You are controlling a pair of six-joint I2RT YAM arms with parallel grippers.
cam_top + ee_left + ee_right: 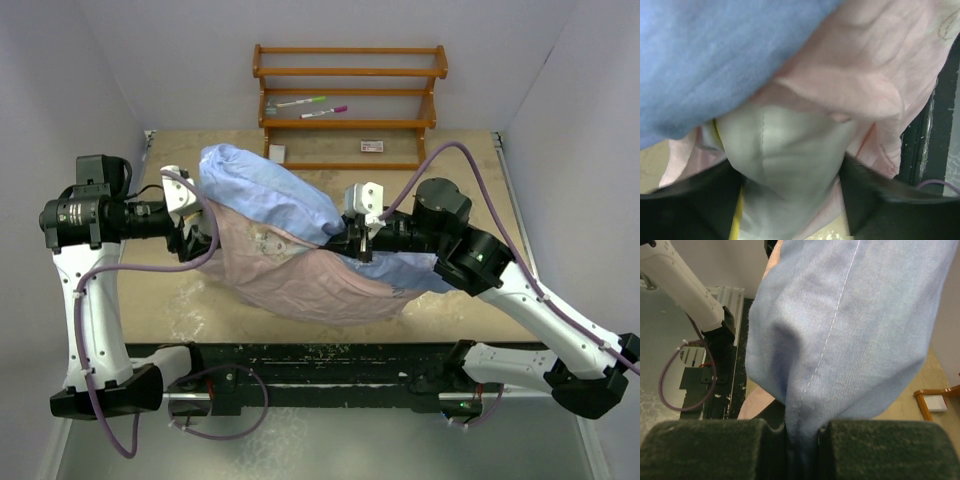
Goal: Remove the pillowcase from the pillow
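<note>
The cream-white pillow corner (790, 142) has blue fabric hanging over it, so next my left gripper lifts that corner up and to the left while my right gripper peels the blue fabric (250, 186) away.
The pillowcase (270, 190) hangs bunched above the middle of the table, light blue at the back and turned pale pink (300, 285) at the front. In the top view it covers the pillow. My left gripper (190, 237) is at its left end. In the left wrist view it (790, 210) is closing on a cream-white pillow (785, 150) corner with a yellow band (737, 220), with pink and blue fabric (715, 55) pushed back around it. My right gripper (358, 240) is at the case's right part. In the right wrist view it (802, 445) is shut on a fold of blue pillowcase (850, 325).
A wooden rack (350, 70) stands at the back wall with two markers (300, 102) (325, 111) on a shelf. A small white card (276, 153) and a label (372, 146) lie near its foot. A black rail (320, 365) runs along the near edge.
</note>
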